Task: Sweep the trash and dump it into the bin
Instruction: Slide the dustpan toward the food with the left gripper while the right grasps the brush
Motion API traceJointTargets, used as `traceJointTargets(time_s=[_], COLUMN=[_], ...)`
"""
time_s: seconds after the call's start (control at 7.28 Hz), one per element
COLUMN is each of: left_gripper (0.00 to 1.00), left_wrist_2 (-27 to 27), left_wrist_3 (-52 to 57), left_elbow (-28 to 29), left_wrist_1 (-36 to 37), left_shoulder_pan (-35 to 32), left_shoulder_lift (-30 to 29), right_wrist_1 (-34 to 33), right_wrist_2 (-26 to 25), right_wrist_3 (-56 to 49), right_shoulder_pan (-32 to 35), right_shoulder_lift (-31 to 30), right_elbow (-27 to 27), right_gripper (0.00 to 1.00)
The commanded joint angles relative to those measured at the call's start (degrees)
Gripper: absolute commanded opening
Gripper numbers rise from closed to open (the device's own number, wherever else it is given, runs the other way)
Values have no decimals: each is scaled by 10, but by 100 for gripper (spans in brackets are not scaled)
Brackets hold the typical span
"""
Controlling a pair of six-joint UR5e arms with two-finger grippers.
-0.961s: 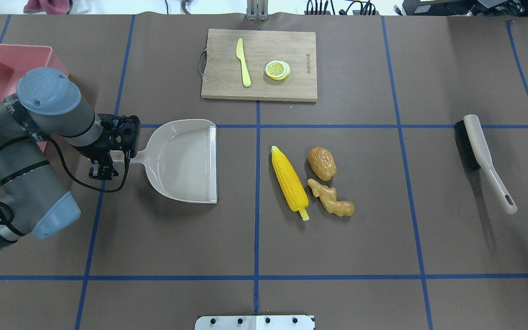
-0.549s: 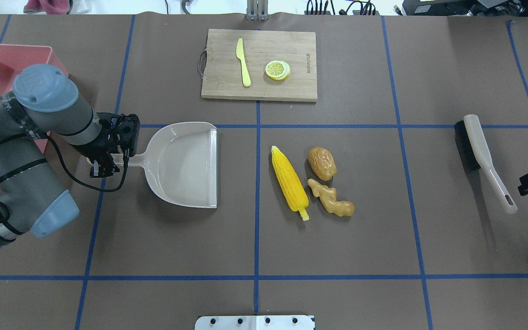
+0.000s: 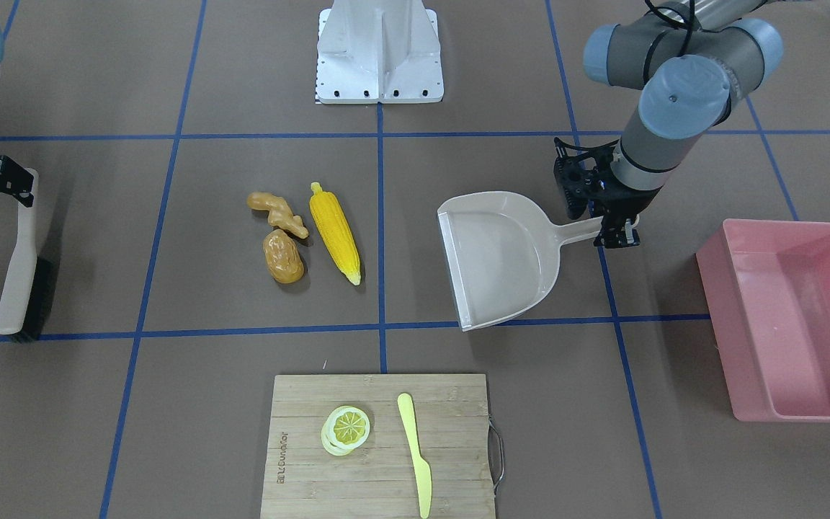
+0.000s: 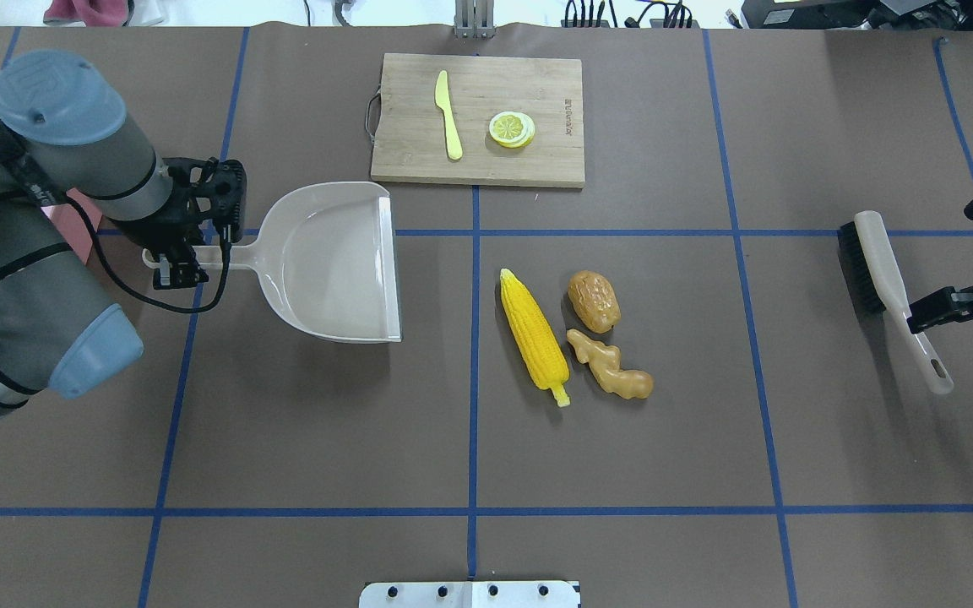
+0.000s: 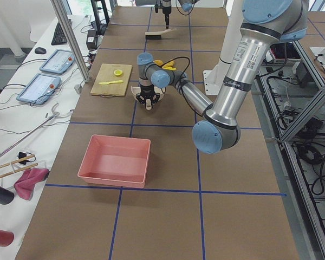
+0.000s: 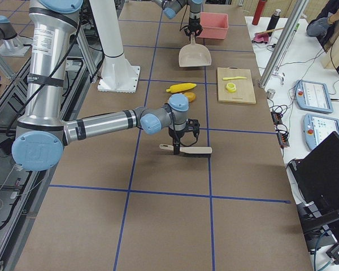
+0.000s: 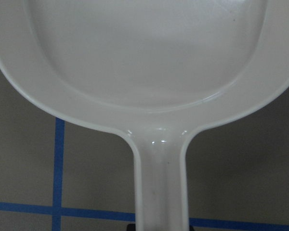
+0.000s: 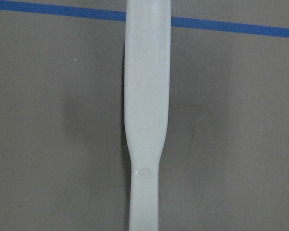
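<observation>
I expect the yellow corn cob to go in side-on and deepest when I sweep, because it lies side-on and nearest to the dustpan's opening.
The yellow corn cob, tan ginger root and brown-orange potato lie together right of the table's middle. My left gripper is shut on the handle of the beige dustpan, whose mouth faces the toys; the pan fills the left wrist view. The pink bin stands behind my left arm and is empty. My right gripper is open over the handle of the brush, which lies on the table. The handle runs down the middle of the right wrist view.
A wooden cutting board with a yellow plastic knife and lemon slices lies at the far middle, just beyond the dustpan. Blue tape lines cross the brown table.
My left gripper has lifted the dustpan a little. My right gripper has come in from the right edge to the brush handle.
</observation>
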Motion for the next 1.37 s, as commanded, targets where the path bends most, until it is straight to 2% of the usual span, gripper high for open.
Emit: traceJointTargets(time_s=[0.0, 0.27, 0.55, 0.69, 1.24], left_gripper=[0, 0, 0, 0, 0], left_wrist_2=[1, 1, 1, 1, 1], left_wrist_3=[0, -1, -5, -6, -9], left_elbow=[25, 27, 40, 55, 53], left_wrist_1=[17, 28, 30, 29, 31], left_shoulder_pan=[33, 82, 100, 108, 104], left_shoulder_lift=[-46, -66, -84, -93, -93], right_wrist_1=[5, 5, 0, 0, -2], right_wrist_2=[7, 23, 43, 45, 48], right_wrist_3=[1, 4, 9, 16, 18], right_shoulder_pan=[0, 0, 0, -1, -21], right_shoulder_lift=[6, 6, 27, 27, 19], right_elbow=[-48, -51, -47, -47, -61], right_gripper=[100, 100, 100, 100, 100])
